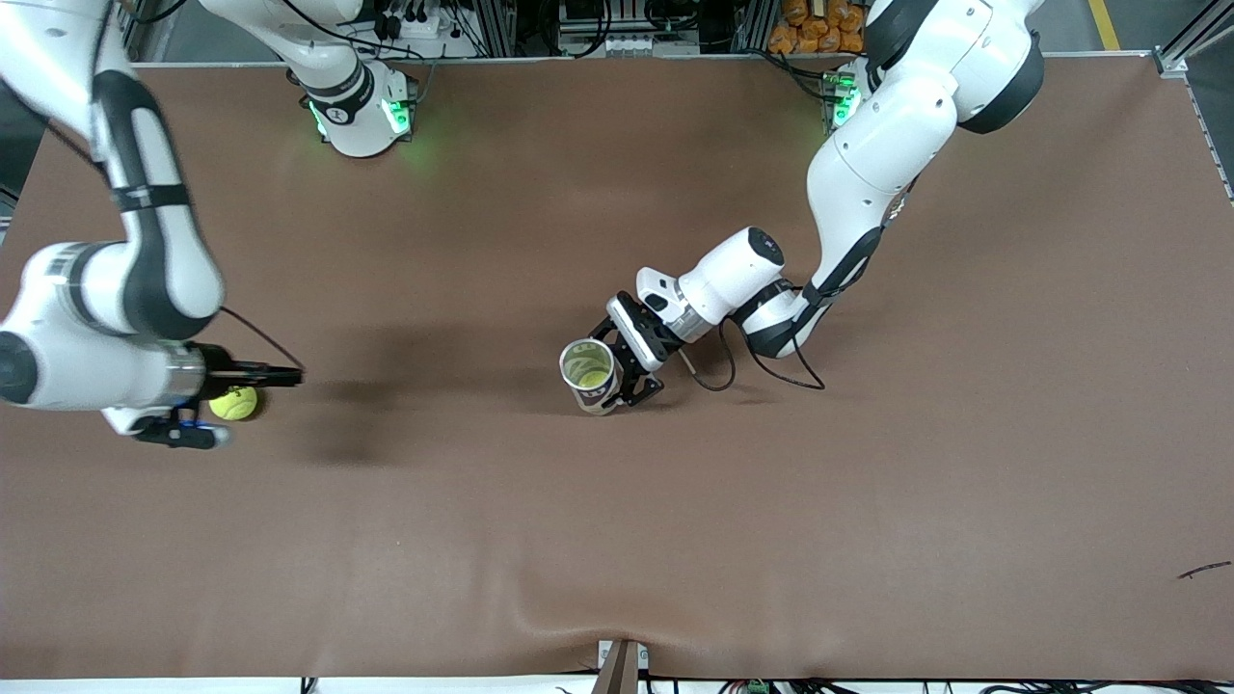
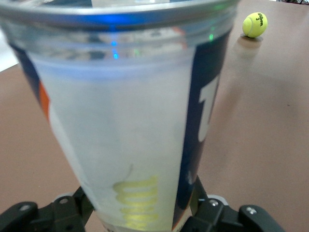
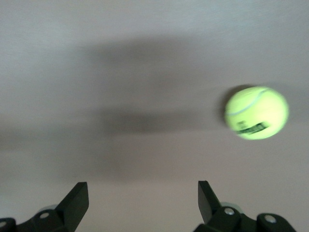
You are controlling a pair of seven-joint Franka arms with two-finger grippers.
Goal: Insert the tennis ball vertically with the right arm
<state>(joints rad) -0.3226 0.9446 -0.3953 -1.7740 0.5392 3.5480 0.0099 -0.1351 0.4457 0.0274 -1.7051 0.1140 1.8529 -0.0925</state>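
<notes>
I expect the tennis ball (image 1: 233, 403) to come to rest higher up, still below the cup's rim, when I put it in, because yellow-green shows deep inside the clear plastic cup (image 1: 593, 378).
A yellow-green tennis ball (image 1: 234, 402) lies on the brown table toward the right arm's end. My right gripper (image 1: 256, 405) hovers low over it, open and empty. In the right wrist view the ball (image 3: 257, 112) lies ahead of and off to one side of the gap between the gripper (image 3: 141, 186) fingers. My left gripper (image 1: 631, 371) is shut on the base of a clear plastic cup (image 1: 589, 375) with navy and orange print, mouth up, near the table's middle. The cup (image 2: 130, 111) fills the left wrist view, held by the gripper (image 2: 137, 208); the ball (image 2: 254, 24) shows farther off.
A black cable (image 1: 718, 378) loops on the table beside the left wrist. A small dark scrap (image 1: 1203, 571) lies near the front edge at the left arm's end. A bracket (image 1: 622, 665) sits at the middle of the front edge.
</notes>
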